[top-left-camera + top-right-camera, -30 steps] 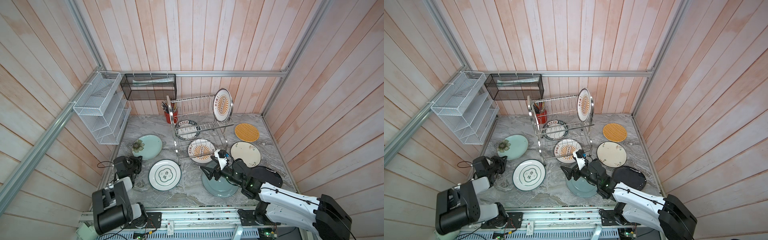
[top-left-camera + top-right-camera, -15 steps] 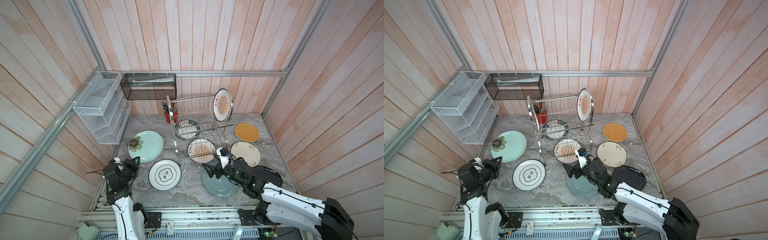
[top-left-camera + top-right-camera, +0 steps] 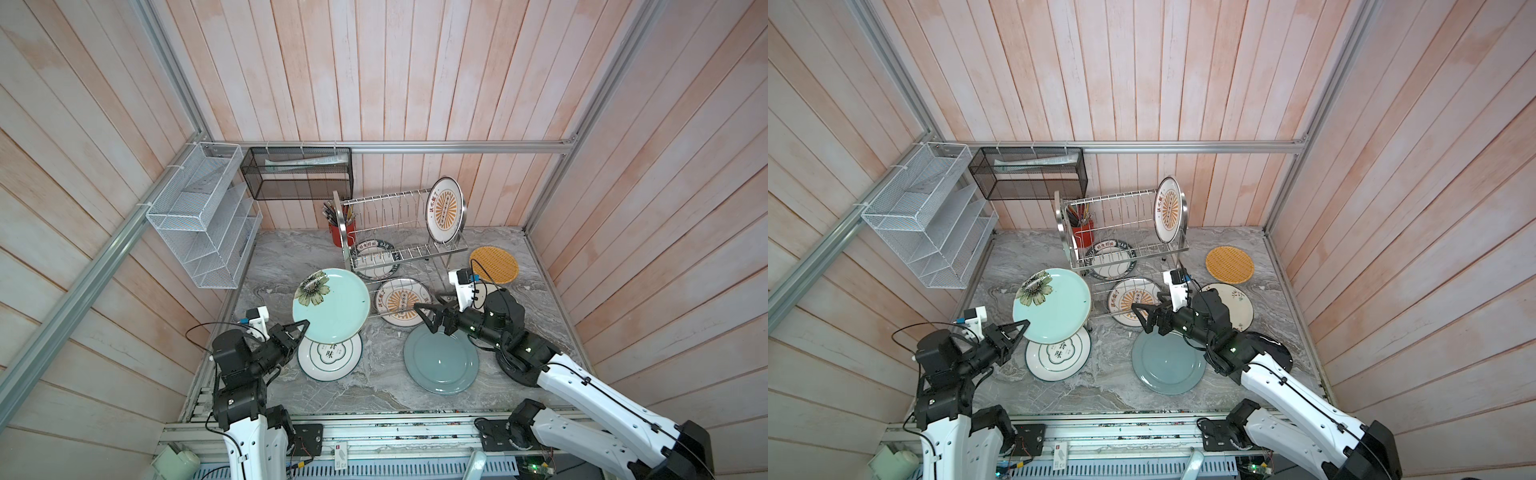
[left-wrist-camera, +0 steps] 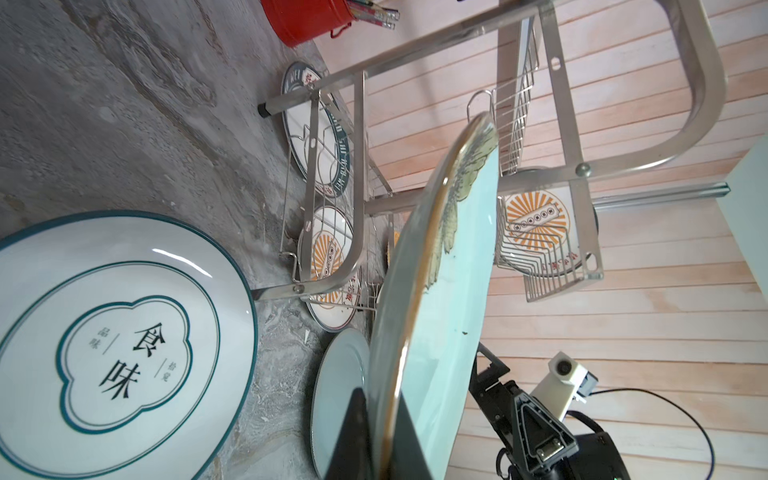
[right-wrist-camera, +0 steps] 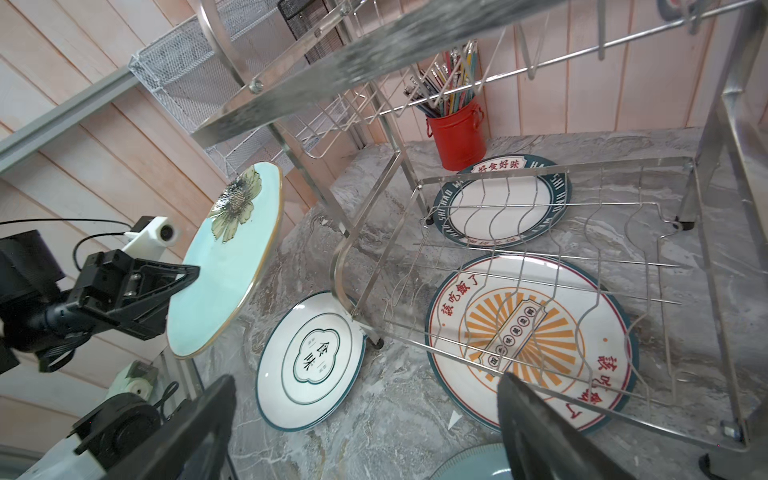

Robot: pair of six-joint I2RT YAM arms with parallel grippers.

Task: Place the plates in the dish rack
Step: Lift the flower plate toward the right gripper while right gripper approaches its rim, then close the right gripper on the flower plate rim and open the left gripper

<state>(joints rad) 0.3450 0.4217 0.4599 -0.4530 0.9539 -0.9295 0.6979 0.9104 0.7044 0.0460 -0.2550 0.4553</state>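
Note:
I should first use my right gripper to take the flower plate by its free rim (image 3: 366,307), because the slot (image 3: 421,222) beside the upright sunburst plate is far from my left gripper.
My left gripper (image 3: 305,324) (image 4: 380,399) is shut on the rim of the pale green flower plate (image 3: 332,305) (image 5: 226,266). The plate hangs tilted above the white green-rimmed plate (image 3: 330,357), just left of the dish rack (image 3: 399,232) (image 5: 540,266). My right gripper (image 3: 428,303) (image 5: 365,399) stands open and empty by the rack's front, over the blue-grey plate (image 3: 440,359). One sunburst plate (image 3: 444,210) stands upright in the upper tier. Another (image 3: 401,301) lies on the table under the lower tier, beside a dark-rimmed plate (image 3: 374,259).
A yellow woven disc (image 3: 494,264), a cream floral plate (image 3: 1233,307) and a black plate (image 3: 1266,349) lie right of the rack, partly under my right arm. A red pot of chopsticks (image 3: 343,232) stands behind the rack. A white mesh organiser (image 3: 199,216) and a black mesh basket (image 3: 297,172) hang on the walls.
My left arm has risen from the table's left edge, lifting the pale green plate and carrying it right, over the green-rimmed plate. The right gripper has risen a little.

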